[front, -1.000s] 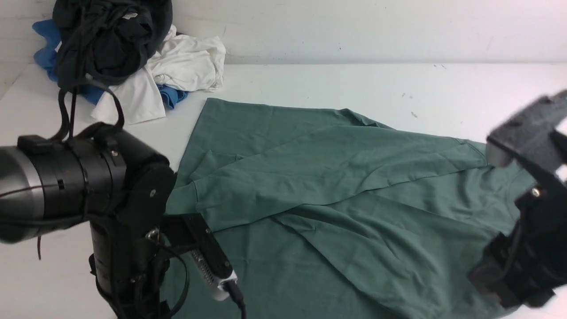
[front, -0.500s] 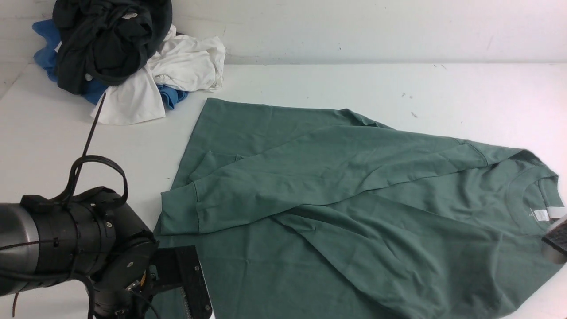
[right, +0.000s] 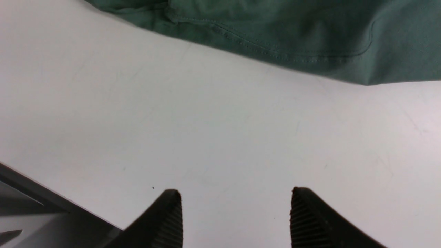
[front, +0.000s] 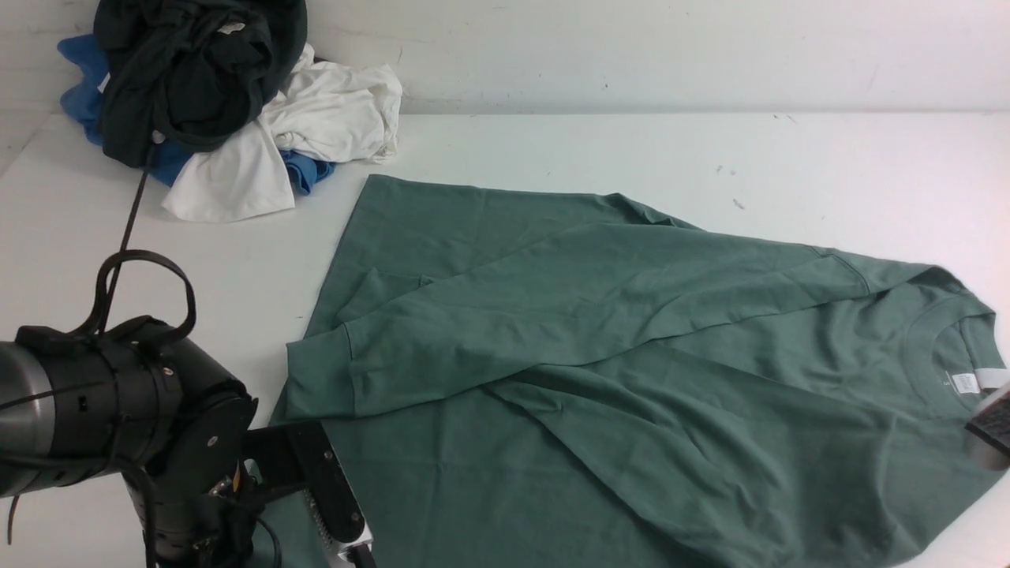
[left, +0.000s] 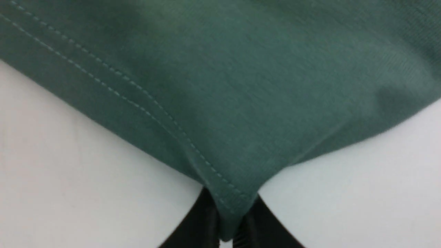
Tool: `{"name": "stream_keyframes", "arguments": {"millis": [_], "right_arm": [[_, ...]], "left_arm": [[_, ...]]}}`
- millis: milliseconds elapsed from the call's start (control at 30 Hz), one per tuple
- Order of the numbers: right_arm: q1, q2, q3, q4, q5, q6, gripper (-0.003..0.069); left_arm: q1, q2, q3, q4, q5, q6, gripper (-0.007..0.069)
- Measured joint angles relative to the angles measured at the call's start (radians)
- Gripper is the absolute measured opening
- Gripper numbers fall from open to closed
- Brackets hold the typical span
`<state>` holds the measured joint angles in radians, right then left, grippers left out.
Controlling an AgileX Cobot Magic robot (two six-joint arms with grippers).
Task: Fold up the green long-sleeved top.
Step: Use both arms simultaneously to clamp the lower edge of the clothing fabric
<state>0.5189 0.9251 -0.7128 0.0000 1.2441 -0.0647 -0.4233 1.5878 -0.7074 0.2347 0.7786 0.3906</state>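
Observation:
I expect the green long-sleeved top to sag at its near edge (right: 285,66) between my grippers when I lift it and fold it over, because slack creases (front: 686,440) run across the top.
The green long-sleeved top (front: 600,355) lies spread on the white table, its collar and white neck label (front: 963,383) to the right. One sleeve is folded across the body, with its ribbed cuff (front: 316,371) at the left. My left gripper (left: 229,224) is shut on the stitched hem corner of the top (left: 220,113), low at the near left (front: 319,517). My right gripper (right: 234,199) hangs open over bare table, a short way off the top's edge (right: 275,34). Only a sliver of it (front: 990,430) shows at the right border of the front view.
A pile of clothes sits at the back left corner: a dark garment (front: 189,71) on top, a white one (front: 316,118) and a blue one (front: 79,87). The wall runs along the back. The table's near edge (right: 51,203) lies close behind my right gripper.
My left arm has dropped lower toward the near left, and its gripper has closed on the hem corner. My right arm has dropped lower and shifted a little at the right border.

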Motion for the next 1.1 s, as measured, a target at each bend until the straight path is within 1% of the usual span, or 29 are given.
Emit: {"name": "stream_keyframes", "arguments": {"millis": [200, 267, 467, 567, 633, 667, 700, 733, 800, 833, 900, 933, 1000, 1100], "right_arm": [[0.0, 0.026, 0.0, -0.026, -0.001, 0.001, 0.0461], [0.0, 0.073, 0.0, -0.065, -0.002, 0.043, 0.0497], [-0.012, 0.156, 0.0, -0.155, -0.009, 0.126, 0.0512], [-0.069, 0.182, 0.0, -0.188, -0.015, 0.164, 0.0512], [-0.133, 0.196, 0.0, -0.193, -0.017, 0.182, 0.0512], [-0.178, 0.211, 0.0, -0.183, -0.022, 0.186, 0.0512], [-0.178, 0.211, 0.0, -0.183, -0.022, 0.186, 0.0512], [-0.224, 0.228, 0.0, -0.162, -0.037, 0.186, 0.0512], [-0.248, 0.241, 0.0, -0.146, -0.054, 0.186, 0.0513], [-0.29, 0.268, 0.0, -0.114, -0.093, 0.186, 0.0513], [-0.309, 0.283, 0.0, -0.099, -0.125, 0.186, 0.0513], [-0.341, 0.314, 0.0, -0.077, -0.173, 0.186, 0.0513], [-0.363, 0.343, 0.0, -0.063, -0.209, 0.184, 0.0513], [-0.372, 0.387, 0.0, -0.037, -0.225, 0.136, 0.0513]], "left_arm": [[0.001, -0.088, 0.001, -0.003, 0.025, 0.0, 0.0005], [0.001, -0.125, 0.001, -0.014, 0.048, 0.0, 0.0005], [0.001, -0.16, 0.001, -0.026, 0.067, -0.001, 0.0005], [0.001, -0.164, 0.001, -0.032, 0.074, -0.016, 0.0005], [0.001, -0.164, 0.001, -0.035, 0.078, -0.026, 0.0005], [0.001, -0.164, 0.001, -0.042, 0.079, -0.031, 0.0005], [0.001, -0.164, 0.001, -0.042, 0.079, -0.033, 0.0005], [0.001, -0.164, 0.001, -0.047, 0.079, -0.035, 0.0005], [0.001, -0.164, 0.001, -0.05, 0.079, -0.035, 0.0005], [0.001, -0.164, 0.001, -0.053, 0.075, -0.037, 0.0005], [0.001, -0.164, 0.001, -0.054, 0.072, -0.038, 0.0005], [0.001, -0.164, 0.001, -0.06, 0.065, -0.039, 0.0005], [0.001, -0.164, 0.001, -0.068, 0.06, -0.04, 0.0005], [0.001, -0.164, 0.001, -0.072, 0.06, -0.041, 0.0005]]}}
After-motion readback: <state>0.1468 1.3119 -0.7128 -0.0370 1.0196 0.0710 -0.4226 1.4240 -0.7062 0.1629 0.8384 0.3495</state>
